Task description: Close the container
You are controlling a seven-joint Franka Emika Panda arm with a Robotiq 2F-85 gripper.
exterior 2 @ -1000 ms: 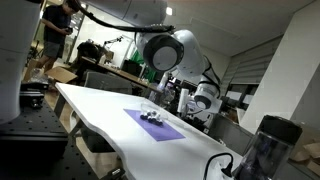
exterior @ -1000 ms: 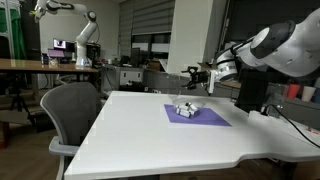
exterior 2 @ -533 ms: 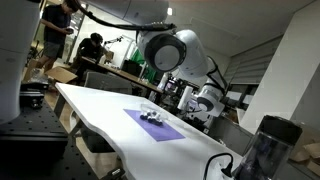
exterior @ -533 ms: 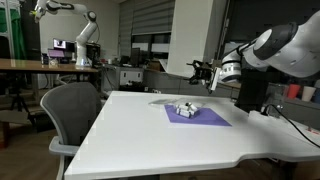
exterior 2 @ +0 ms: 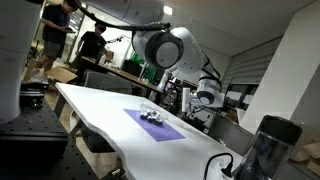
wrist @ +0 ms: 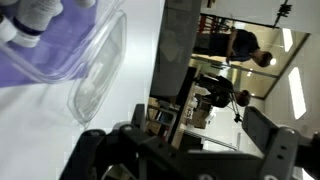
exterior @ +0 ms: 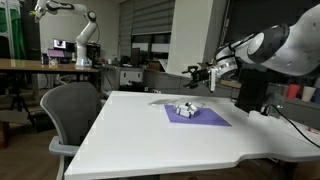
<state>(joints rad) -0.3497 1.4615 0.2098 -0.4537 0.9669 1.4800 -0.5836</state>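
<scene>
My gripper should come down to the lid's near edge [wrist: 84, 120] and swing the lid up, because the clear curved lid [wrist: 100, 78] is folded back beside the purple mat.
The container [exterior: 185, 108] is a small whitish, partly see-through box with dark bits. It sits on the purple mat [exterior: 207, 119] on the white table, and shows in both exterior views [exterior 2: 151, 116]. In the wrist view its edge [wrist: 35, 14] is at the top left. A clear curved piece [wrist: 98, 72] lies on the table beside the mat. My gripper [exterior: 198, 73] hangs in the air above and behind the container, apart from it. Its fingers [wrist: 187, 142] are spread wide with nothing between them.
A grey office chair [exterior: 72, 112] stands at the table's near-left side. A dark cylinder [exterior: 251, 95] stands on the table behind the mat. A person [wrist: 243, 44] stands in the background among desks and equipment.
My gripper has shifted slightly back and forth above the far side of the table and turned a little. The container and the mat have not moved.
</scene>
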